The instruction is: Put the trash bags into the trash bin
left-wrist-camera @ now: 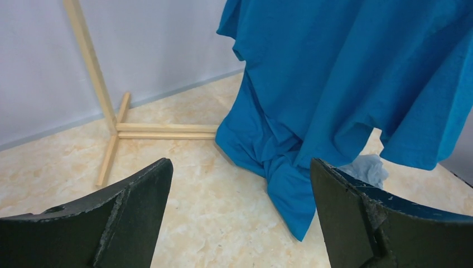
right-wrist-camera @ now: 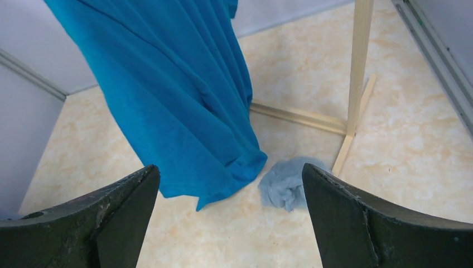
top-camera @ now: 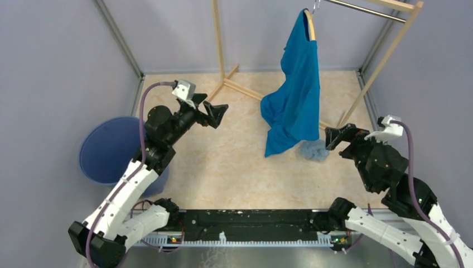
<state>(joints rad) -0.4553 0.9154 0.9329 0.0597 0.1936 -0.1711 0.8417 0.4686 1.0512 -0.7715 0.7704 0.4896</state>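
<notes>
The trash bag's near edge (top-camera: 316, 157) is clear of the T-shirt's hem (top-camera: 307, 138), so my right gripper should go on reaching down until its open fingers are on both sides of that edge of the bag.
The trash bag (top-camera: 314, 149) is a crumpled pale blue-grey wad on the table, just right of the hanging T-shirt's hem. It also shows in the right wrist view (right-wrist-camera: 285, 184) and, partly hidden behind the shirt, in the left wrist view (left-wrist-camera: 365, 169). The round blue trash bin (top-camera: 109, 149) stands at the table's left edge, partly behind my left arm. My left gripper (top-camera: 218, 113) is open and empty, raised over the table left of the shirt. My right gripper (top-camera: 333, 137) is open and empty, just right of the bag.
A bright blue T-shirt (top-camera: 295, 89) hangs on a hanger from a wooden clothes rack (top-camera: 385, 58), its hem resting on the table. The rack's foot rails (top-camera: 242, 88) lie across the back of the table. Grey walls enclose the sides and back.
</notes>
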